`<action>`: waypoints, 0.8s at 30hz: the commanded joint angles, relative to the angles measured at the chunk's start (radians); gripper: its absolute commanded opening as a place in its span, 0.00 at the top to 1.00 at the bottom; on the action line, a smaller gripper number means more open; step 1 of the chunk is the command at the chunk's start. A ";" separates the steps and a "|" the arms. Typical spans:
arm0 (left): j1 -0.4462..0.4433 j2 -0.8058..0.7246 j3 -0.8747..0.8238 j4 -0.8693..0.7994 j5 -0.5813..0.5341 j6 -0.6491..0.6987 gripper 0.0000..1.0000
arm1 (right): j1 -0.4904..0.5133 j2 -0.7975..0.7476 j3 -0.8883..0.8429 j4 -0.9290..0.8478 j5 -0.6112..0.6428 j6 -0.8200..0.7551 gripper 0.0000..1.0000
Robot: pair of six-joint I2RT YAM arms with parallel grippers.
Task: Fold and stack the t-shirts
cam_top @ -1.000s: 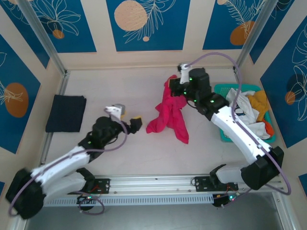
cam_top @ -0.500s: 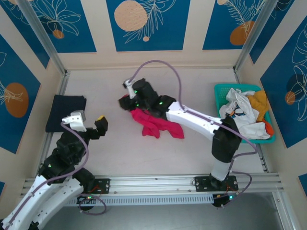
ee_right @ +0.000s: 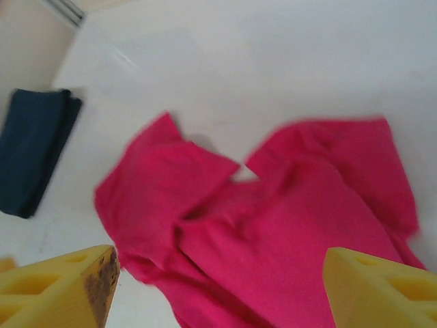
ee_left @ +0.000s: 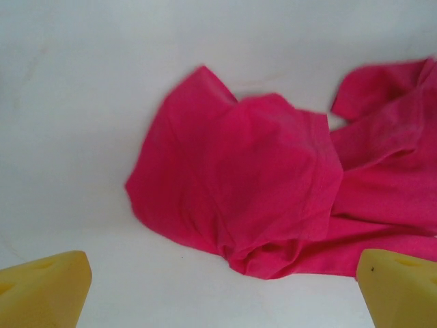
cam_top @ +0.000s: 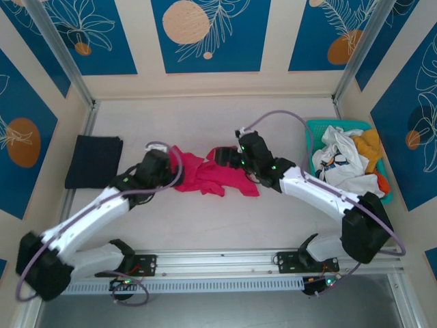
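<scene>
My gripper will lift and spread the magenta-pink t-shirt (cam_top: 214,179), and the t-shirt will then open into a far wider sheet, because overlapping folds (ee_left: 336,160) bunch it up.
The magenta-pink t-shirt (cam_top: 208,176) lies crumpled on the white table, also seen in the left wrist view (ee_left: 266,198) and the right wrist view (ee_right: 273,232). My left gripper (cam_top: 164,167) hovers at its left end, open, yellow fingertips (ee_left: 44,290) wide apart with bare table between them. My right gripper (cam_top: 229,156) is over the shirt's right part, open, its fingertips (ee_right: 61,287) spread above the cloth and holding nothing. A folded dark navy t-shirt (cam_top: 94,160) lies at the far left, and it appears again (ee_right: 31,160) in the right wrist view. White (cam_top: 341,147) and yellow-orange (cam_top: 369,145) shirts sit in the basket.
A teal mesh basket (cam_top: 317,128) stands at the table's right side, heaped with shirts. Metal frame posts (cam_top: 61,55) rise at the back corners. The near edge carries a rail (cam_top: 218,260) with both arm bases.
The right arm has let go of the pink shirt and drawn back to the right. My left arm swung in from the left to the shirt's left end. The shirt now lies flatter.
</scene>
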State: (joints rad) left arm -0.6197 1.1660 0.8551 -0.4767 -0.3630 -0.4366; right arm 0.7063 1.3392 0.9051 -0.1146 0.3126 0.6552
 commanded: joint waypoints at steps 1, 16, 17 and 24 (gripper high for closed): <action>-0.009 0.167 0.134 -0.067 0.030 0.018 0.00 | 0.019 -0.070 -0.106 -0.053 0.020 0.115 0.24; -0.020 0.679 0.476 -0.189 0.111 -0.083 0.39 | 0.110 0.083 -0.171 0.030 -0.051 0.082 0.29; -0.020 0.690 0.478 -0.181 0.114 -0.088 0.40 | 0.113 0.100 -0.166 0.039 -0.058 0.083 0.29; -0.020 0.732 0.523 -0.189 0.127 -0.112 0.78 | 0.124 0.212 -0.110 0.093 -0.074 0.075 0.32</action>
State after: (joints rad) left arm -0.6334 1.8923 1.3502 -0.6323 -0.2527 -0.5232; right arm 0.8238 1.5204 0.7521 -0.0692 0.2581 0.7399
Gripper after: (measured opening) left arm 0.260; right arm 0.683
